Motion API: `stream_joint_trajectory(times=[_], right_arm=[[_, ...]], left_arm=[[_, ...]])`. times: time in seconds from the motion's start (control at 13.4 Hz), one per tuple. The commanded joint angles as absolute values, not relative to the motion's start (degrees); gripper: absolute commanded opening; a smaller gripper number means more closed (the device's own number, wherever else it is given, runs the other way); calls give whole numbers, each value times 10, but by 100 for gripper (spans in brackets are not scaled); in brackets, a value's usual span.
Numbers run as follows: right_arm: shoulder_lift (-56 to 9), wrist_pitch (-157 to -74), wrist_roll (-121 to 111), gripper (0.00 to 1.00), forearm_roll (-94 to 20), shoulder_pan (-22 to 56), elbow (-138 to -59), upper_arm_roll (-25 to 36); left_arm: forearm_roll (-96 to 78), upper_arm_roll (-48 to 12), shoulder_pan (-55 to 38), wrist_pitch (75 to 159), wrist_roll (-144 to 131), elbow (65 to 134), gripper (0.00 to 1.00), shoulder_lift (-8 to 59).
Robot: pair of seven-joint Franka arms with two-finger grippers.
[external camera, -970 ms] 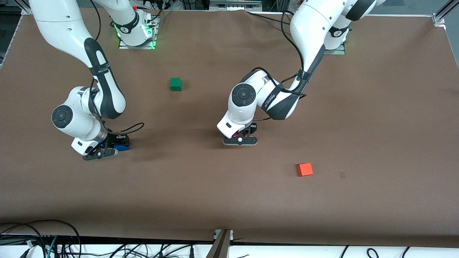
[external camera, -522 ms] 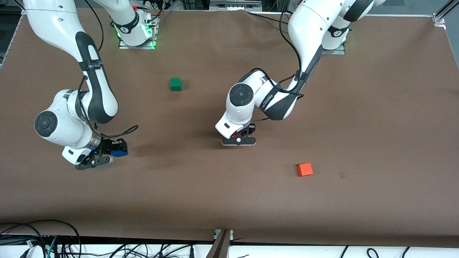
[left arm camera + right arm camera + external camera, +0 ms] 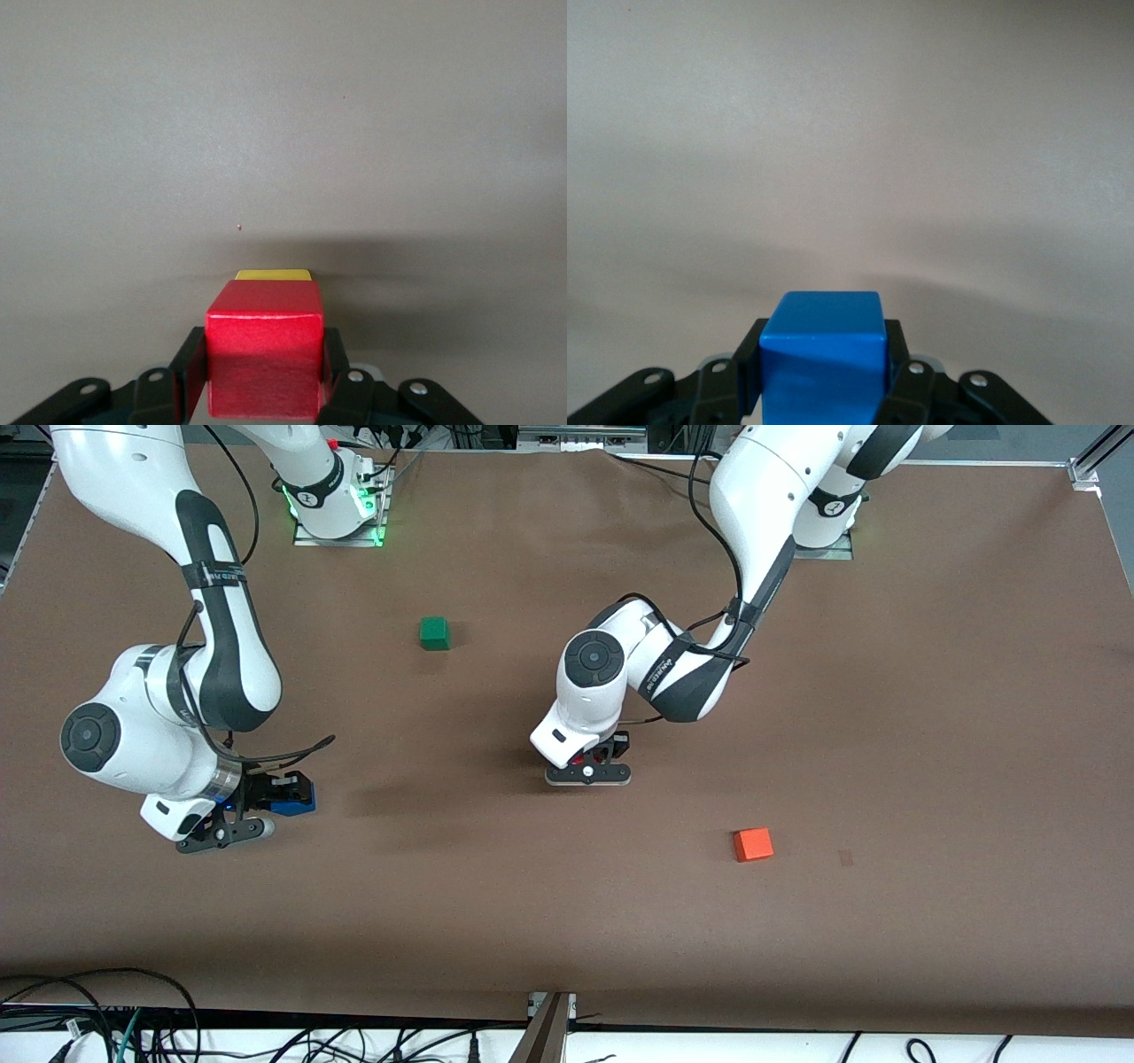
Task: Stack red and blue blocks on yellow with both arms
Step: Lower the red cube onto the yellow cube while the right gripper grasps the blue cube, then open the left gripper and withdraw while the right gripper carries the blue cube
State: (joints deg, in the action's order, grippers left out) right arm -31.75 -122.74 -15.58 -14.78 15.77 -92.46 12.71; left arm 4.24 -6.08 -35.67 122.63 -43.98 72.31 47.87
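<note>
I should release the red block (image 3: pixel 264 354) with my left gripper and back off before the blue block comes, as that gripper fills the space over the yellow cube (image 3: pixel 274 275).
My left gripper (image 3: pixel 591 767) is low over the middle of the table, shut on the red block (image 3: pixel 591 757). The left wrist view shows the red block (image 3: pixel 264 354) clamped between both black fingers (image 3: pixel 188 365). The yellow cube (image 3: pixel 273 275) peeks out just past its upper edge, and I cannot tell whether the two touch. In the front view the yellow cube is hidden under the hand. My right gripper (image 3: pixel 252 812) is over the table toward the right arm's end, shut on the blue block (image 3: pixel 293 806). In the right wrist view the blue block (image 3: pixel 824 359) fills the jaws above bare table.
A green cube (image 3: pixel 434 633) lies nearer the robots' bases, between the two arms. An orange cube (image 3: pixel 753 844) lies nearer the front camera than my left gripper, toward the left arm's end. Brown table (image 3: pixel 930 717) spreads all round.
The right arm has carried the blue block a little toward the right arm's end of the table. The left gripper has barely shifted and keeps its hold on the red block.
</note>
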Motion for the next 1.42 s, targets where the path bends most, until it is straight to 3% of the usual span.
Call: stream_joint_trajectory(times=[0.0, 0.15, 0.22, 0.3, 0.6, 0.9, 1.12, 1.34], right_arm=[[-323, -1215, -144, 33, -157, 164, -908, 127], [-323, -1215, -144, 33, -156, 164, -909, 127], [-323, -1215, -144, 33, -156, 165, -909, 127], [-323, -1215, -144, 33, -156, 166, -908, 127], [-323, -1215, -144, 33, -156, 167, -909, 127], [-323, -1211, -120, 33, -156, 178, -909, 127], [-318, -1191, -74, 33, -156, 208, -905, 127], [-321, -1117, 80, 33, -128, 291, -837, 127]], left_arm=[[57, -53, -367, 1216, -452, 703, 2, 490], [57, -53, -367, 1216, -451, 703, 7, 490], [57, -53, -367, 1216, -451, 703, 43, 490], [59, -53, -367, 1216, -449, 703, 99, 490], [59, -53, -362, 1189, -451, 697, 100, 479], [55, -57, -296, 1003, -425, 562, 100, 473], [46, -61, -212, 942, -341, 546, 100, 412], [37, -61, -106, 839, -177, 548, 100, 340]])
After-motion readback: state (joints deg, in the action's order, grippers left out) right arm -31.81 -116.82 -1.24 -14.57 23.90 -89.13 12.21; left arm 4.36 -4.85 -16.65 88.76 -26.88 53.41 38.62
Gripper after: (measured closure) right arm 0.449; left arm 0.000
